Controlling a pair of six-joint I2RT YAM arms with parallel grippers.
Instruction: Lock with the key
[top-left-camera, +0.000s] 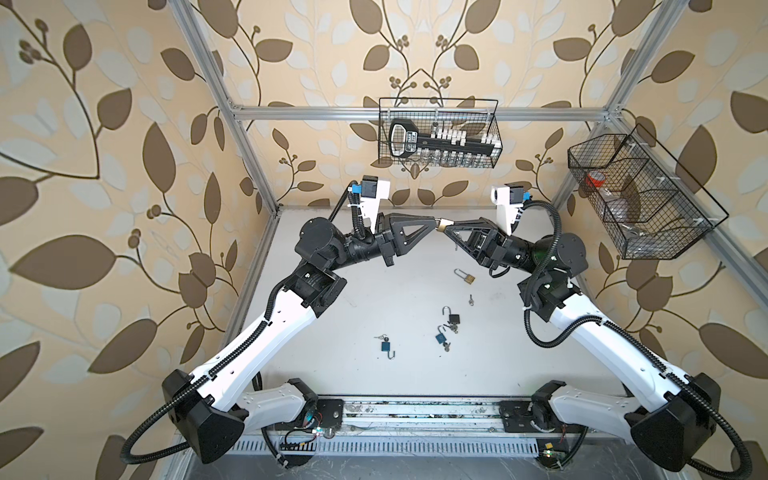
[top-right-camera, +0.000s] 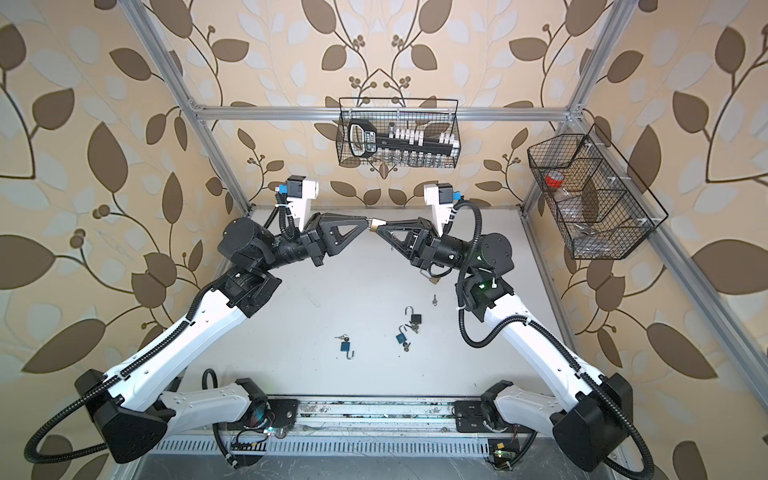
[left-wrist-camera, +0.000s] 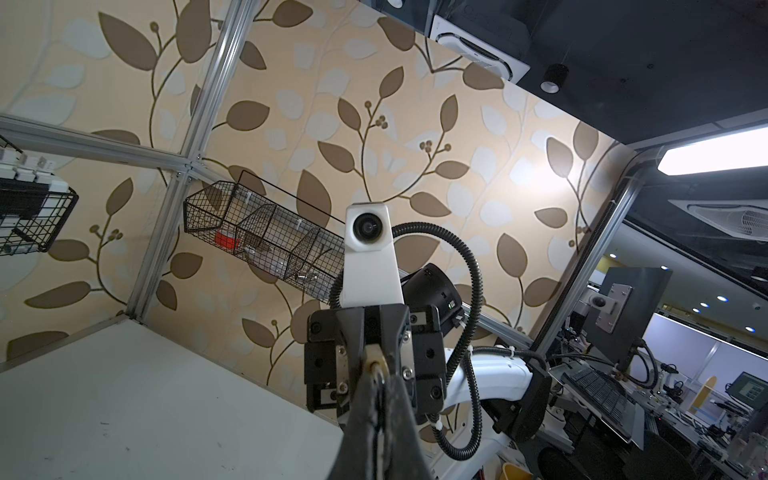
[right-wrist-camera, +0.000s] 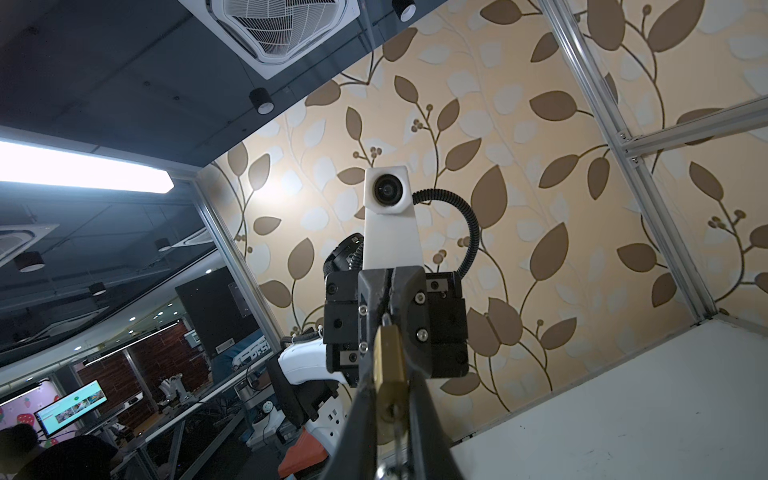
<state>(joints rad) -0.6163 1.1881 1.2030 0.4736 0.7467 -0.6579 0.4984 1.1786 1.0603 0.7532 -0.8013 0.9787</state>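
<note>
My left gripper is holding the shackle, and my right gripper is clamped on the padlock body over the key, so my right gripper should move back and take hold of the key.
Above the back of the table my two grippers meet tip to tip. My right gripper is shut on the body of a small brass padlock, over the key, with part of the lock body out beyond its fingertips. My left gripper is shut on the padlock's shackle. Only a sliver of silver shows between its fingers, and it runs into the end face of the padlock. In the right wrist view the key shows as a thin metal bit at the near end of the padlock, between the right gripper's fingers. The shackle is mostly hidden.
On the white table lie a long-shackle brass padlock, a loose key, a black padlock and two blue padlocks with keys. Wire baskets hang on the back wall and the right wall.
</note>
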